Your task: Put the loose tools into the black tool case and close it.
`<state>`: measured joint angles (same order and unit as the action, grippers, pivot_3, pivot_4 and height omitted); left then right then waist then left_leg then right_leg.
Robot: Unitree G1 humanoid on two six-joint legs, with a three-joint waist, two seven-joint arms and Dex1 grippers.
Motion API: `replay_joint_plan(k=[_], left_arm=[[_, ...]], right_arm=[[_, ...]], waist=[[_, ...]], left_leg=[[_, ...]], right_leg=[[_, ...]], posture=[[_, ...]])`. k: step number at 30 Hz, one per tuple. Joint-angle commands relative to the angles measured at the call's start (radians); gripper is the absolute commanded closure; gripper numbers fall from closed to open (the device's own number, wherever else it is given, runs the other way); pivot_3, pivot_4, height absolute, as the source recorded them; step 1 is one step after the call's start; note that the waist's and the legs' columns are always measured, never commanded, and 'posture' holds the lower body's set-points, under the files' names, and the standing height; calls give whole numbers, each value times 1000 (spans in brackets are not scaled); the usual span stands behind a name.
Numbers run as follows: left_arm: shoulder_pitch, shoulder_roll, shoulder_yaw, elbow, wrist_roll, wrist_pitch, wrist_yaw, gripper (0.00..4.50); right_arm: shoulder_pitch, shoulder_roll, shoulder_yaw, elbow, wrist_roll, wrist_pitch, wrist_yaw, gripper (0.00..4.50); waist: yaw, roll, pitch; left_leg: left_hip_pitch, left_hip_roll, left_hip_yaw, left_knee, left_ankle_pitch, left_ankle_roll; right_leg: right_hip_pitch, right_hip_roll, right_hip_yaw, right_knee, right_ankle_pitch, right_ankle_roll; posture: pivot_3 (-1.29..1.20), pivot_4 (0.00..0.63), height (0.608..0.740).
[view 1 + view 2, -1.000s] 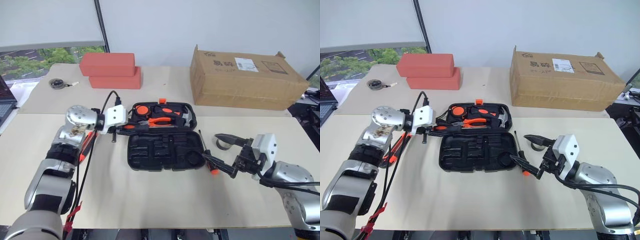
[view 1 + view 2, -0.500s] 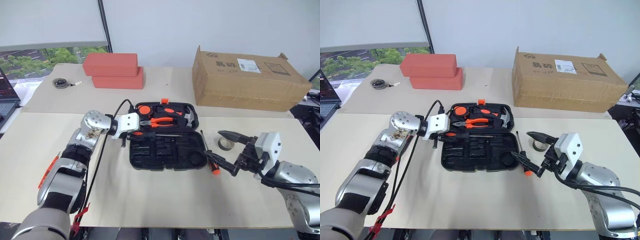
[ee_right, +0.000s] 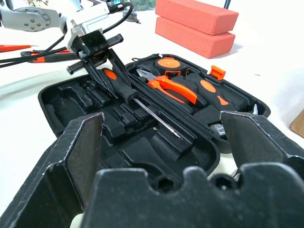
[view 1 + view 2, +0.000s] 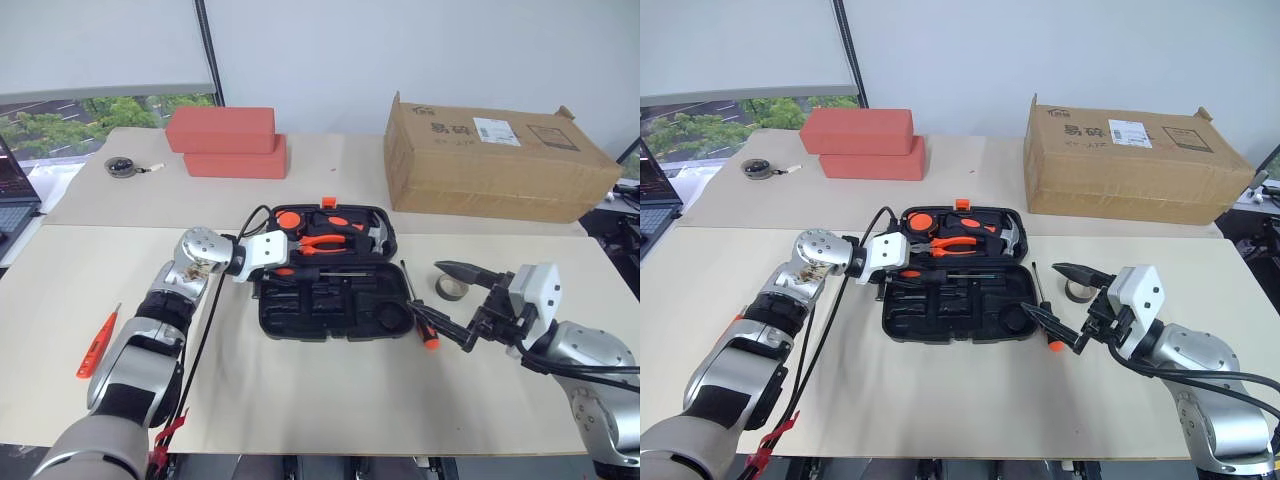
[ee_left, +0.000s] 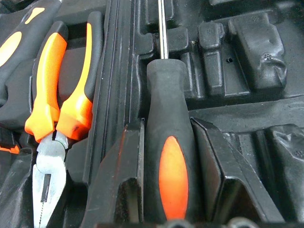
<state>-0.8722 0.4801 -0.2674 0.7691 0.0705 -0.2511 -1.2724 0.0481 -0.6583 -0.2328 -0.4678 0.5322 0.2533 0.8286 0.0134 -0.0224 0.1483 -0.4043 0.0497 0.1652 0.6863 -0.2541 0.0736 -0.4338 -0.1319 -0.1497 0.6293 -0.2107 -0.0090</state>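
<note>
I should release the screwdriver's handle point(image 4: 301, 272) from my left gripper because it sits high in the case's slot, then close the fingers and push the handle's neck point(image 5: 166, 71) down.
The black tool case point(image 4: 322, 305) lies open at the table's middle, its rear half holding pliers point(image 4: 325, 241) and a hammer. My left gripper point(image 4: 273, 266) is shut on a screwdriver point(image 5: 171, 161) with an orange-and-black handle, its shaft lying over the case's front half, just in front of the hinge. Right of the case my right gripper point(image 4: 427, 288) hangs open above a slim screwdriver point(image 4: 428, 339) on the table. A grey tape ring point(image 4: 451, 288) sits just behind it. A small orange screwdriver point(image 4: 97, 342) lies far left.
A brown cardboard box point(image 4: 495, 160) stands at the back right and two stacked red blocks point(image 4: 225, 141) at the back left. A dark disc with a cord point(image 4: 120, 166) lies left of them. A laptop's corner point(image 4: 8, 200) shows at the left edge.
My left gripper has carried the screwdriver right and down, from beside the case's left edge to over the case. Its arm has uncovered the small orange screwdriver. The right gripper has stayed put.
</note>
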Motion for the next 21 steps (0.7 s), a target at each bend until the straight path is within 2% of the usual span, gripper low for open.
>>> replay_joint_plan(k=[1,2,3,8,9,10,15,20,21], left_arm=[[-23,-3,2,12,3,18,0,3514],[-22,-1,5,12,1,21,-1,3514],[-21,2,10,8,-3,24,-1,2500],[-27,13,44,-37,-25,20,19,932],[-26,15,53,-54,-36,28,15,729],[-25,18,65,-80,-51,42,16,252],[-22,46,131,-251,-119,117,35,252],[-4,37,190,-342,-149,204,150,252],[5,20,211,-365,-165,251,195,501]], right_arm=[[-4,-5,-15,-21,5,-12,0,0],[-3,-4,-15,-21,5,-13,0,0],[-2,-4,-14,-20,5,-14,1,0],[-10,-1,-5,-9,2,-21,5,0],[-11,0,-3,-8,1,-22,6,0],[-12,1,-1,-6,1,-24,6,0],[-15,4,7,6,-3,-35,12,0],[-16,14,17,15,-12,-47,13,0],[-14,17,19,16,-14,-51,14,0]], waist=[[0,0,0],[-1,0,0],[-1,0,0],[-1,1,0],[-1,1,0],[-1,1,0],[-2,1,0],[-1,1,-1],[-1,1,-1]], left_leg=[[0,0,0,0,0,0],[0,0,0,0,0,0],[0,0,0,0,0,0],[0,0,-1,1,0,1],[0,0,-1,2,1,1],[0,0,-2,2,1,1],[-1,0,-2,2,2,2],[-1,0,-2,2,5,-4],[-1,0,-2,2,5,-4]], right_leg=[[0,0,0,0,0,0],[0,0,0,0,0,0],[0,0,0,0,0,0],[1,0,0,1,1,-1],[1,0,0,1,1,-1],[1,0,0,1,2,-1],[0,0,0,1,3,-1],[1,0,1,0,3,-2],[1,0,1,0,3,-1]], posture=[[0,150,712],[0,150,712],[0,150,712],[0,150,712],[0,150,712],[0,150,712],[0,150,712],[0,150,712],[0,150,712]])
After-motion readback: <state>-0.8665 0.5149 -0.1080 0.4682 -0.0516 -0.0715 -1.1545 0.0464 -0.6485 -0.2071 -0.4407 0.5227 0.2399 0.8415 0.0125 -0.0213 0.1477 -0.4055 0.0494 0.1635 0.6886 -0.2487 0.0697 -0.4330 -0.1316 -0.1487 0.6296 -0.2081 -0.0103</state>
